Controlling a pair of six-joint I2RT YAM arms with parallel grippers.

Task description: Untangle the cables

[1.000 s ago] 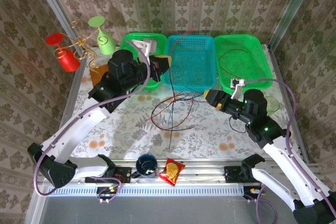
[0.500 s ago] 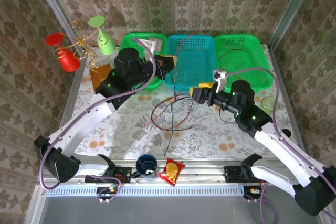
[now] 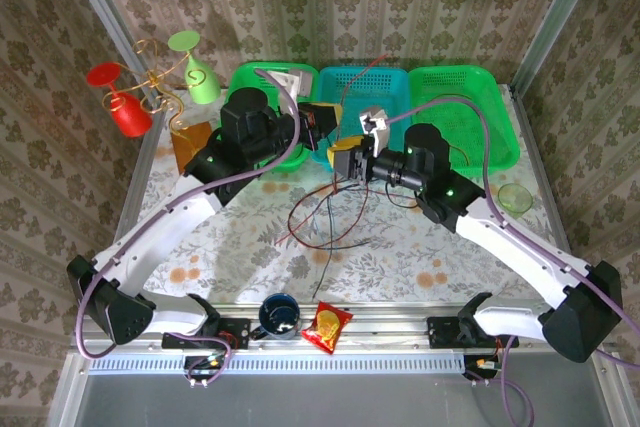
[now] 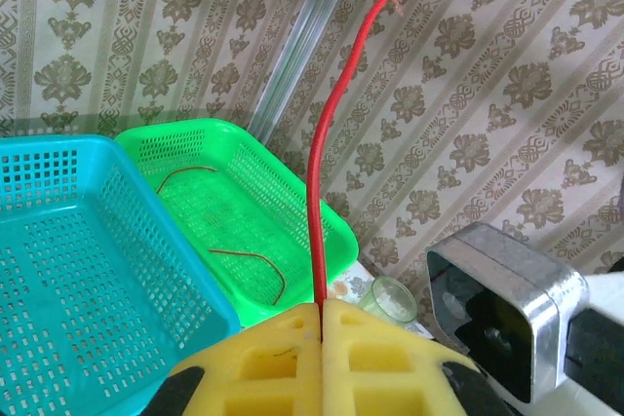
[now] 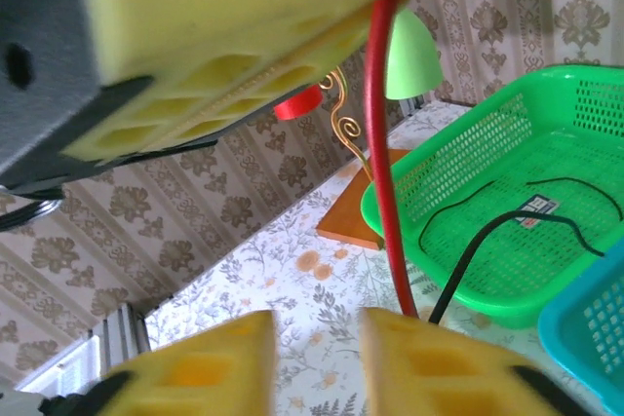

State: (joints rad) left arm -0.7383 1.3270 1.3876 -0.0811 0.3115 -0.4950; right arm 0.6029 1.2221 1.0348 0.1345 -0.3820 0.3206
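Note:
The robot's left gripper is holding the red cable away from the basket with the dark red cable (image 3: pixel 466 112), so the right gripper should grab the red cable's hanging length (image 5: pixel 392 231).
A loose tangle of red, black and blue-teal cables (image 3: pixel 325 215) lies on the floral table in front of the baskets. My left gripper (image 3: pixel 322 123) (image 4: pixel 322 317) hangs above it, shut on a red cable (image 4: pixel 317 163) whose free end sticks up past the pads. My right gripper (image 3: pixel 347 159) (image 5: pixel 317 343) stands open just below and beside the left one. In the right wrist view the red cable (image 5: pixel 386 153) drops from the left gripper's yellow pad and passes behind my right-hand finger (image 5: pixel 439 362), with a black cable (image 5: pixel 466 262) next to it.
Three baskets line the back: left green basket (image 3: pixel 252 75) holding black cables, teal basket (image 3: pixel 395 152), right green basket (image 3: pixel 495 97) holding a dark red cable (image 4: pixel 255 260). A gold stand with red and green glasses (image 3: pixel 150 82), an orange board (image 3: pixel 190 142), a green cup (image 3: pixel 514 197), a blue cup (image 3: pixel 280 314) and a snack bag (image 3: pixel 326 325) stand around.
My right arm has swung left across the table, up to the left gripper and the hanging red cable. The left gripper moved slightly right, keeping hold of the red cable.

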